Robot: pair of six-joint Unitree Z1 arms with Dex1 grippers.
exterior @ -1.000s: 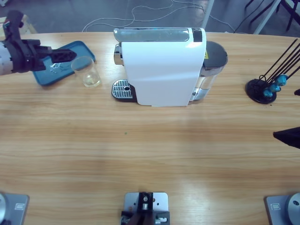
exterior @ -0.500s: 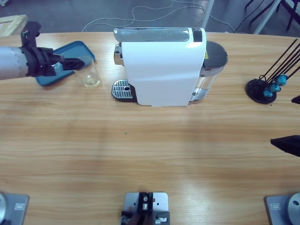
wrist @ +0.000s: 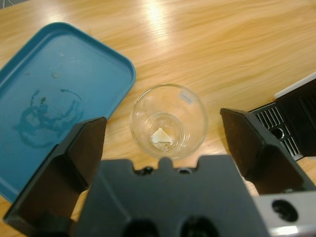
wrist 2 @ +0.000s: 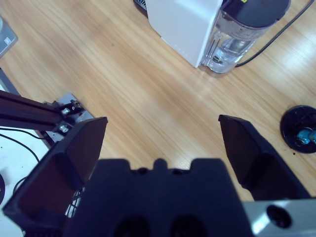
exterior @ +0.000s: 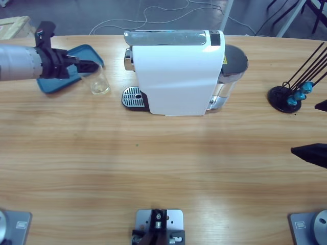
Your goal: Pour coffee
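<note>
My gripper will carry the tumbler to the drip grate, and the pale brownish patch (wrist: 161,138) will stay in place, because the patch is stuck to the bottom (wrist: 161,130) of the tumbler.
A clear glass tumbler (exterior: 99,81) stands upright on the table between the blue tray (exterior: 56,84) and the coffee machine (exterior: 176,71). A small pale solid piece lies at its bottom. My left gripper (exterior: 88,65) reaches in from the left over the tray, its tips at the tumbler's rim. In the left wrist view the left gripper (wrist: 163,123) is open, and the tumbler (wrist: 168,121) shows between the jaws, untouched. My right gripper (exterior: 308,152) hangs at the right edge. The right gripper (wrist 2: 162,120) is open and holds nothing.
The machine's drip grate (exterior: 133,96) juts out just right of the tumbler, and its water tank (exterior: 232,66) sits on its right end. A black capsule stand (exterior: 286,98) with blue capsules is at the far right. Cables lie beyond the table's far edge.
The left arm has moved right across the tray until its jaws reach the tumbler. The right gripper has drifted slightly left and down at the right edge.
</note>
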